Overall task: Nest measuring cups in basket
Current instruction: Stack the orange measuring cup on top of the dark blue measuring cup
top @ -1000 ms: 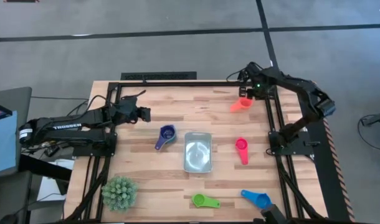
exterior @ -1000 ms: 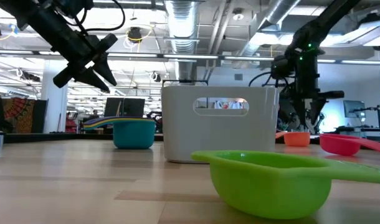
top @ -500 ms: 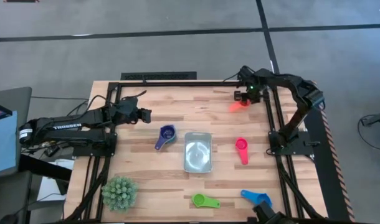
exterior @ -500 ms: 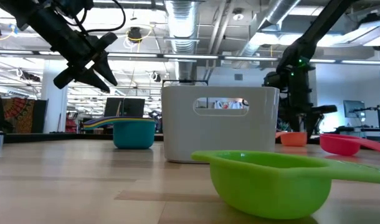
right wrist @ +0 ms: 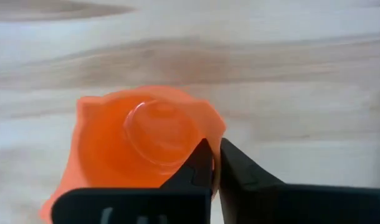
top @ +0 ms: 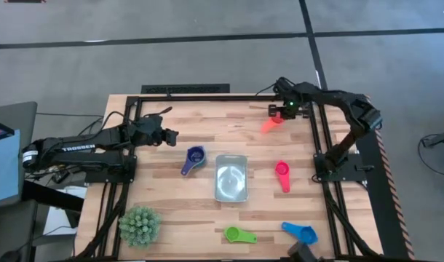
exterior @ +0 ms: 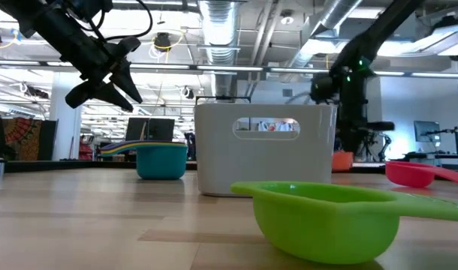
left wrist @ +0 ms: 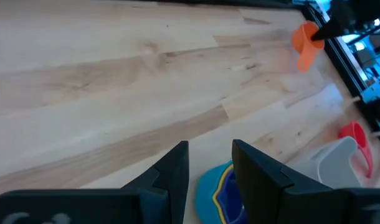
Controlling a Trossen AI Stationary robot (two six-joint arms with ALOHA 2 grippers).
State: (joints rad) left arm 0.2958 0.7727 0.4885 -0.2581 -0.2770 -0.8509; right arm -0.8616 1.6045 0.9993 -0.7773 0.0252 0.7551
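My right gripper holds the orange cup's rim (right wrist: 154,93) and carries the cup next, its bowl facing up like the nested cups (top: 196,155), until it sits inside them.
An orange measuring cup (top: 271,125) is at the far right of the table, with my right gripper (top: 282,111) shut on it. My left gripper (left wrist: 210,158) hovers open over the left half, just above a teal cup (top: 195,156) with smaller cups nested inside. That cup sits left of the pale grey basket (top: 217,179), which stands in the middle. A pink cup (top: 282,175) rests on the table to the basket's right. A green cup (top: 239,235) and a blue cup (top: 300,233) rest near the front edge. My right gripper pinches the orange cup's bowl wall at the rim (right wrist: 218,127), one finger (right wrist: 199,165) inside the bowl and the other outside. The fingers come from above, pointing down. The cup is about level, its handle (left wrist: 305,57) pointing to the front left, and it looks lifted off the wood.
A spiky green plant ball (top: 140,224) sits at the near left corner. Black frame rails (top: 318,138) run along the table's sides and far edge. Bare wood lies between the orange cup and the basket.
My right gripper has moved a little toward the table's left edge. The orange cup has gone with it, rising slightly and swinging its handle round toward the front. My left arm has kept still.
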